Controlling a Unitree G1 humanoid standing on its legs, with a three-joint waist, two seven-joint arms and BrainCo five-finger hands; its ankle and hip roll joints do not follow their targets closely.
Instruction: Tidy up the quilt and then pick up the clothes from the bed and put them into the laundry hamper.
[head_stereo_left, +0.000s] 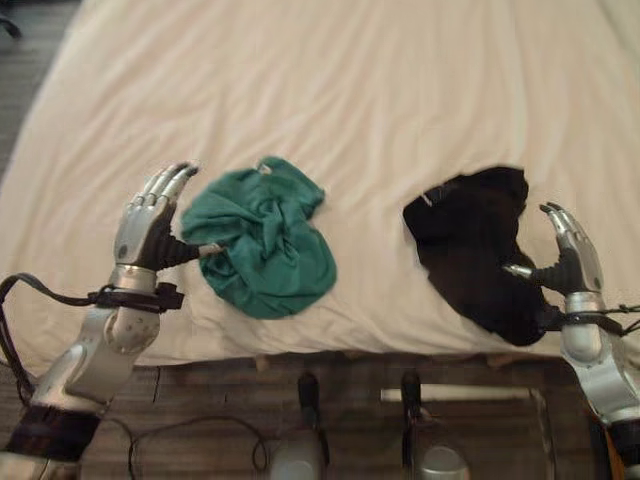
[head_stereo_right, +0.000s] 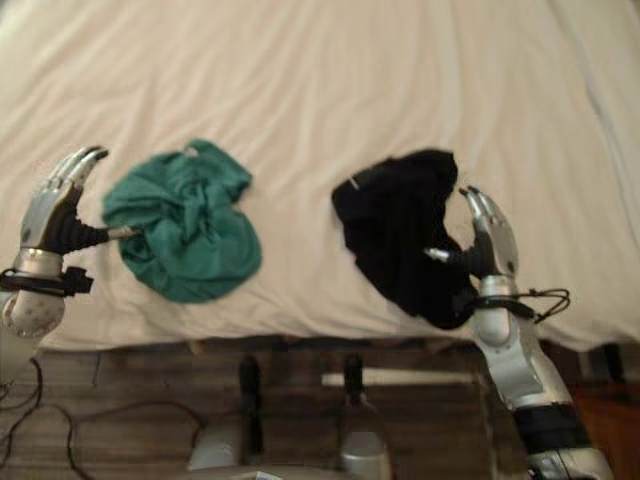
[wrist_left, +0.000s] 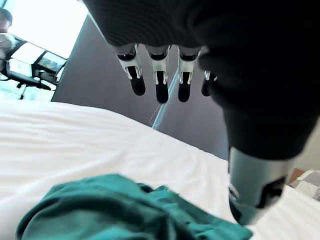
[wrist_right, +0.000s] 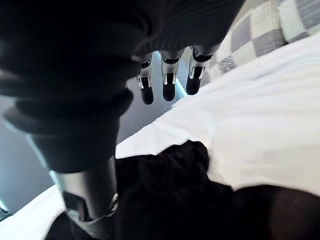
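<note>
The black garment (head_stereo_left: 474, 250) will sag into a broad drape when the robot carries it to the laundry hamper, as the rumpled edge (head_stereo_left: 503, 174) lies limp and loosely bunched.
A crumpled green garment (head_stereo_left: 262, 238) lies on the cream quilt (head_stereo_left: 350, 90) near the bed's front edge. To its right lies a black garment (head_stereo_left: 478, 250), close to the edge. My left hand (head_stereo_left: 150, 220) stands just left of the green garment (wrist_left: 125, 210), fingers (wrist_left: 160, 80) straight, thumb pointing at the cloth, holding nothing. Just right of the black garment (wrist_right: 190, 200), my right hand (head_stereo_right: 485, 245) is open too, its thumb (wrist_right: 87, 195) close above the dark cloth.
The quilt spreads wrinkled and wide behind the two garments. Below the bed's front edge is a dark wooden floor (head_stereo_left: 230, 400). A checked pillow (wrist_right: 280, 25) shows at the bed's far end in the right wrist view.
</note>
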